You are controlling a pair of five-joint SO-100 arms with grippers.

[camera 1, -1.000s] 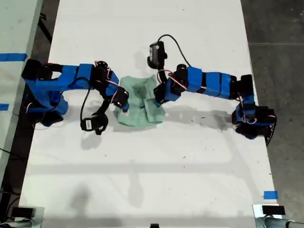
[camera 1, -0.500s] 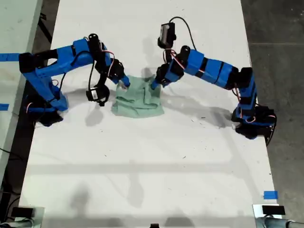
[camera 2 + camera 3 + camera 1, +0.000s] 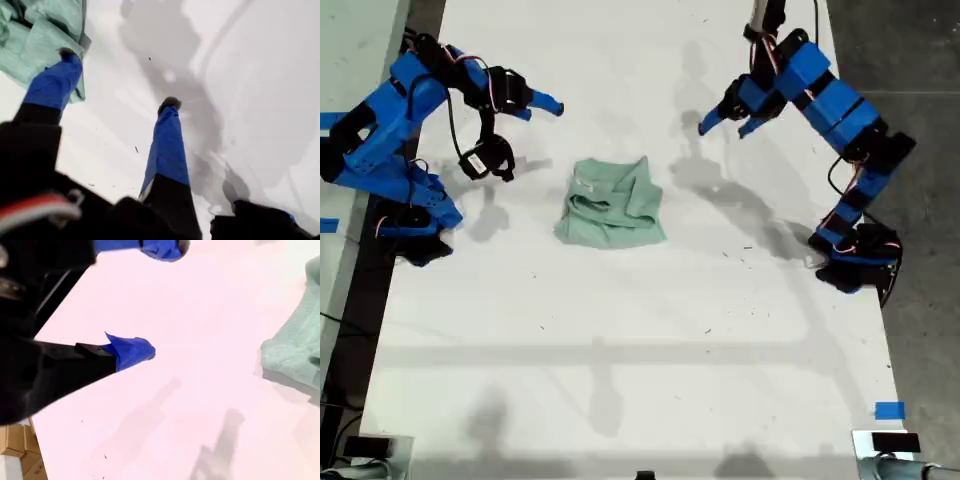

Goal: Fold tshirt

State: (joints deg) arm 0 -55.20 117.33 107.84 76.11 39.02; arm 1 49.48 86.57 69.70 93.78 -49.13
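The tshirt's plain edge (image 3: 617, 239) is limp next to loose, gaping folds (image 3: 605, 203), so that edge will flop over them and pull the tshirt bundle along when the robot's gripper pulls it.
The pale mint-green tshirt (image 3: 612, 205) lies as a small folded bundle on the white table (image 3: 620, 340), a little above the middle in the exterior view. My first gripper (image 3: 725, 122) hangs open above the table toward the exterior view's upper right, apart from the cloth. In its wrist view the gripper (image 3: 119, 77) holds nothing, and the tshirt (image 3: 40, 30) shows beyond one blue finger (image 3: 52, 85). My second gripper (image 3: 535, 100) is raised at the exterior view's upper left. It (image 3: 165, 299) is open too and holds nothing, with the tshirt's edge (image 3: 295, 355) off to one side.
Arm bases stand at the exterior view's left (image 3: 415, 215) and right (image 3: 855, 255) table edges. A blue tape mark (image 3: 890, 410) sits near the lower right corner of that view. Another surface with blue tape (image 3: 345, 120) borders the left, grey floor (image 3: 910, 60) the right.
Both grippers let go of the tshirt and rose up and outward, away from it. The cloth stays on the table as a folded bundle.
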